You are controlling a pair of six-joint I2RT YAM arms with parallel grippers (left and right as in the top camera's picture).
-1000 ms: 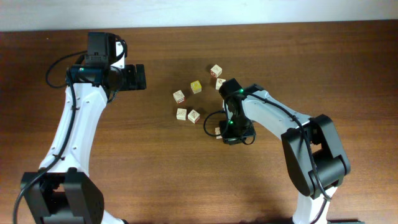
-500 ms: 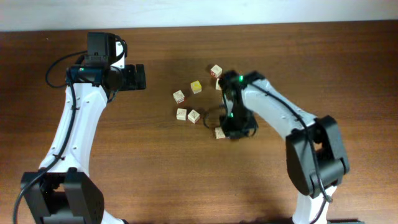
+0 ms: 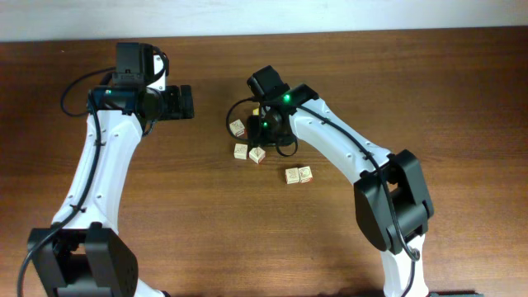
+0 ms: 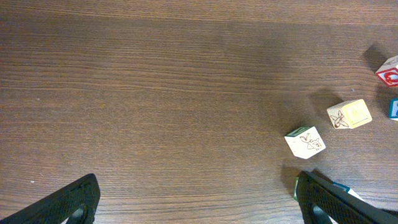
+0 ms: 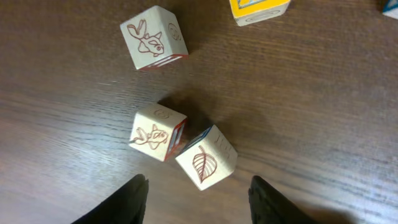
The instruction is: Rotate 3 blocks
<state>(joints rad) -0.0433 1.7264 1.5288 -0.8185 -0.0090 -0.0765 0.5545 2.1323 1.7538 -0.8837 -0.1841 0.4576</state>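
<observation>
My right gripper's open fingers are lined up with the leaf block (image 3: 257, 154), which is centred ahead of them. I go on reaching toward that block until the fingers are on both sides of it, before I close them.
Several small pale wooden blocks lie on the table. In the right wrist view, a leaf-printed block (image 5: 206, 157) touches a fish-printed block (image 5: 158, 132). Another fish block (image 5: 152, 37) and a yellow block (image 5: 258, 9) lie farther off. My right gripper (image 5: 202, 205) is open and holds nothing, with the leaf block just ahead of its gap. From overhead it (image 3: 266, 136) hovers over the cluster, and two blocks (image 3: 292, 176) (image 3: 305, 174) lie side by side nearer the front. My left gripper (image 3: 183, 102) stands wide open and empty at the left, away from the blocks.
In the left wrist view, two pale blocks (image 4: 305, 142) (image 4: 349, 114) and a red-edged block (image 4: 388, 71) lie to the right on the bare wood table (image 4: 155, 93). A green-edged block (image 4: 339, 186) peeks from behind the right finger.
My right gripper has opened and swung from the front pair of blocks up and left to the cluster. A block now rests free beside its neighbour. The left arm has not moved.
</observation>
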